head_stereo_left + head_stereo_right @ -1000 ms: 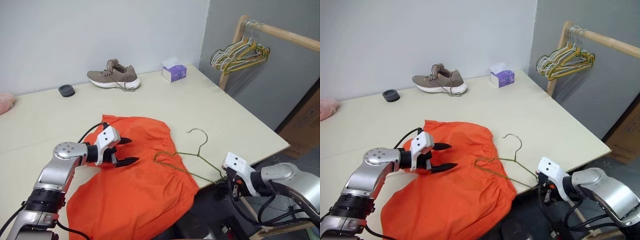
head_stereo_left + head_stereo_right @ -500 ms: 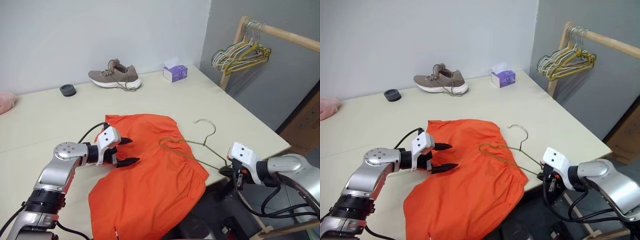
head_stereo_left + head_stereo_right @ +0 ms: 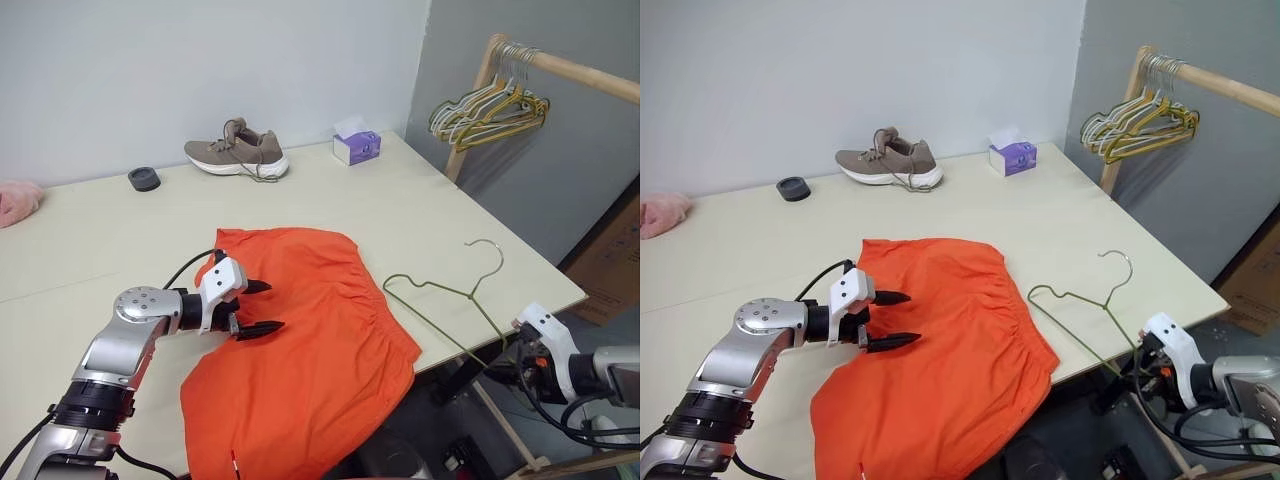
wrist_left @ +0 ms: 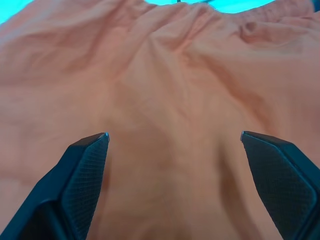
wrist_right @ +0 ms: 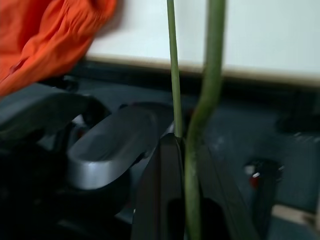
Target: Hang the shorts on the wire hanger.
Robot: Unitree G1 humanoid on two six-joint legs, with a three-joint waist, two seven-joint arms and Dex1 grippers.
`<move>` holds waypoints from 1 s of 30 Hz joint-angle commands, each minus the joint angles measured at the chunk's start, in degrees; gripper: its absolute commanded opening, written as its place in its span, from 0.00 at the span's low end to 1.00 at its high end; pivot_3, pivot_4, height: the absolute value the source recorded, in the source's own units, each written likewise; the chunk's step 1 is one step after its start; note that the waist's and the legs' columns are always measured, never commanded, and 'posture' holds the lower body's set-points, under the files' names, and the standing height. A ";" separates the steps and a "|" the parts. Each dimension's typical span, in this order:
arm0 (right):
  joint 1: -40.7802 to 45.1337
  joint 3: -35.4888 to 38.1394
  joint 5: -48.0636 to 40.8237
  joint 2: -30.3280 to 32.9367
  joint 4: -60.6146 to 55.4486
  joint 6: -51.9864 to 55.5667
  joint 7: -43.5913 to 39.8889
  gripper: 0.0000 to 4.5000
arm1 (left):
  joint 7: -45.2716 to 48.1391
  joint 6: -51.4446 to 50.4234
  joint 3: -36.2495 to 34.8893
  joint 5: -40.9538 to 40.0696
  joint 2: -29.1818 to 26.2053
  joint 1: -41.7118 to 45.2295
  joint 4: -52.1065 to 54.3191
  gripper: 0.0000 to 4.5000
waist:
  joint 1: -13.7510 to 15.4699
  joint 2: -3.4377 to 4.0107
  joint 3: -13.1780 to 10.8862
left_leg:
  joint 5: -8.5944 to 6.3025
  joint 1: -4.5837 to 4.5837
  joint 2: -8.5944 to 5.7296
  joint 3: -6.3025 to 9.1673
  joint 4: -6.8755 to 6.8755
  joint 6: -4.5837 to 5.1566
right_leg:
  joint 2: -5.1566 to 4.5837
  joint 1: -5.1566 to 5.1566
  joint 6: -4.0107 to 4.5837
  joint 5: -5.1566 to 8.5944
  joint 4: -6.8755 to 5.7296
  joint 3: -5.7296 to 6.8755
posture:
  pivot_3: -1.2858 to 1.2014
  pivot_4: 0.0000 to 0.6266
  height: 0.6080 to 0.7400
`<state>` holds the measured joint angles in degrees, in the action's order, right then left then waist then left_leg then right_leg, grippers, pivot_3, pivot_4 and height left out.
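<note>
My right gripper should move toward the shorts and slide the hanger's free corner point(image 3: 387, 281) into the shorts' waist opening point(image 3: 367, 275), because that corner is outside the shorts' waistband.
The bright orange shorts point(image 3: 310, 340) lie spread on the cream table point(image 3: 400, 210), with one end hanging over its front edge. My left gripper point(image 3: 272, 306) hovers open just above their left part, and the fabric point(image 4: 170, 90) shows between its fingers point(image 4: 85, 165). The olive-green wire hanger point(image 3: 440, 300) sits just right of the shorts' waistband, clear of the fabric, with its hook point(image 3: 487, 255) raised. My right gripper point(image 3: 512, 350) is shut on the hanger's near corner, off the table's front right edge. The wire point(image 5: 192, 130) is pinched between its fingers.
Along the table's far side are a brown shoe point(image 3: 237, 155), a purple tissue box point(image 3: 357, 147), a black round cap point(image 3: 144, 178) and a pink cloth point(image 3: 18, 200). A wooden rack with bunched hangers point(image 3: 490, 105) stands at the right, a cardboard box point(image 3: 612, 260) below it.
My right gripper has drawn the hanger to the right, off the shorts and towards the table's corner. The shorts bunched and shifted slightly. My left gripper stayed open over them.
</note>
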<state>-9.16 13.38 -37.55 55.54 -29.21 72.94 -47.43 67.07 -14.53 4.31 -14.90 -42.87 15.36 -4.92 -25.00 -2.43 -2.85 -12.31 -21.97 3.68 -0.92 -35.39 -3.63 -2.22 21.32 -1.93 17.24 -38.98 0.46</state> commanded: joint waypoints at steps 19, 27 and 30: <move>-1.24 2.52 -10.29 5.56 -10.13 -1.68 -5.75 0.00 | -0.24 0.52 -0.90 -0.07 -0.29 1.18 0.72 0.99 | -0.21 -0.02 -0.01 | 0.00 -0.02 -0.01 0.02 0.00 -0.01 | 0.00 0.00 0.03 0.02 0.02 0.02 | 0.34 0.00 1.00; 0.69 -5.79 -6.21 6.21 -10.74 -5.78 -3.44 0.00 | -1.80 2.02 -1.45 0.74 0.10 1.81 -0.81 0.99 | -0.22 -0.03 -0.01 | -0.01 -0.02 -0.01 0.02 0.00 -0.01 | 0.00 0.01 0.03 0.02 0.03 0.02 | 0.34 0.00 1.00; 2.17 -7.76 -4.94 5.19 -8.89 -5.46 -1.19 0.00 | -2.75 2.94 -1.70 1.04 0.20 2.09 -1.82 0.99 | -0.22 -0.03 -0.01 | -0.01 -0.02 -0.01 0.02 0.00 -0.01 | 0.00 0.00 0.03 0.02 0.03 0.02 | 0.34 0.00 1.00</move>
<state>-8.13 5.91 -43.36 61.02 -38.46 67.98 -49.82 65.14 -12.99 4.25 -14.14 -42.64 16.17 -6.91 -25.22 -2.46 -2.87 -12.32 -21.99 3.67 -0.90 -35.39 -3.64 -2.23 21.32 -1.90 17.26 -38.95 0.47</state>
